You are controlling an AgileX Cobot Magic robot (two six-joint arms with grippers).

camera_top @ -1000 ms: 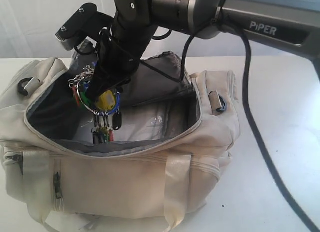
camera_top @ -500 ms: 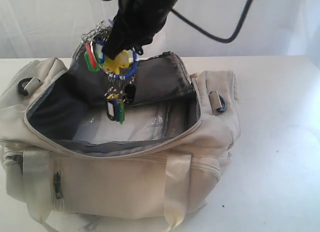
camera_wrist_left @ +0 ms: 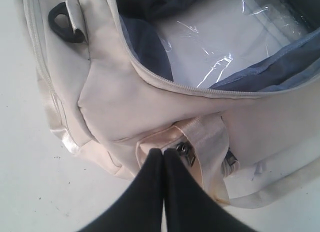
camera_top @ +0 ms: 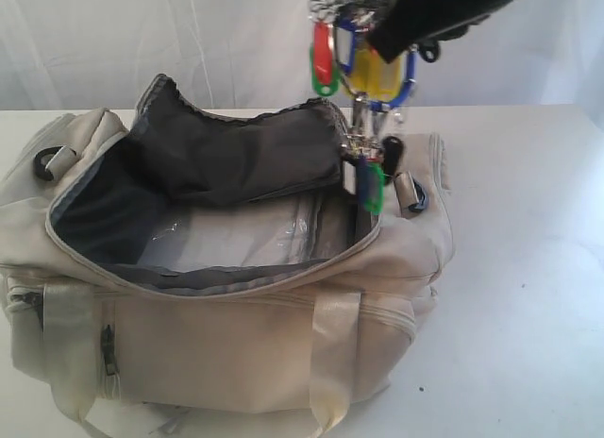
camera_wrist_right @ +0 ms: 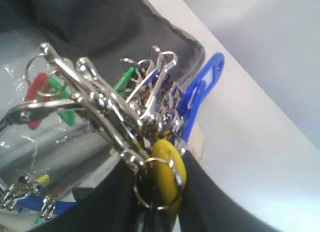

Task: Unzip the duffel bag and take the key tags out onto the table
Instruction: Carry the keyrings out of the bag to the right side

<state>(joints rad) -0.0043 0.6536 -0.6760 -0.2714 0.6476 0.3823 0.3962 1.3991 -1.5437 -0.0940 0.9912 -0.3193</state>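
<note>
The key tags (camera_top: 370,178) hang over the duffel bag's end and the tabletop (camera_top: 495,329) beside it is clear, so the robot's right gripper should keep going there, move down and let them go.
The cream-white duffel bag (camera_top: 236,334) lies unzipped on the white table (camera_top: 528,296), its dark grey lining and clear plastic base showing. My right gripper (camera_top: 396,42) hangs above the bag's right end, shut on the key tags (camera_top: 363,89), a bunch of red, yellow, blue and green tags dangling on metal rings. In the right wrist view the yellow tag (camera_wrist_right: 167,172) sits squeezed between my fingers, rings and tags (camera_wrist_right: 115,107) spilling outward. My left gripper (camera_wrist_left: 163,153) is shut with nothing in it, tips in open air, well away from the bag (camera_wrist_left: 184,153).
A dark grey flap of lining (camera_top: 236,155) is folded up over the bag's far rim. A black D-ring (camera_top: 45,162) sits at the bag's left end. White cloth hangs behind the table. Bare tabletop lies to the right of the bag.
My right gripper has lifted the key tags out of the bag and carried them up and to the right, from over the left interior to above the bag's right end.
</note>
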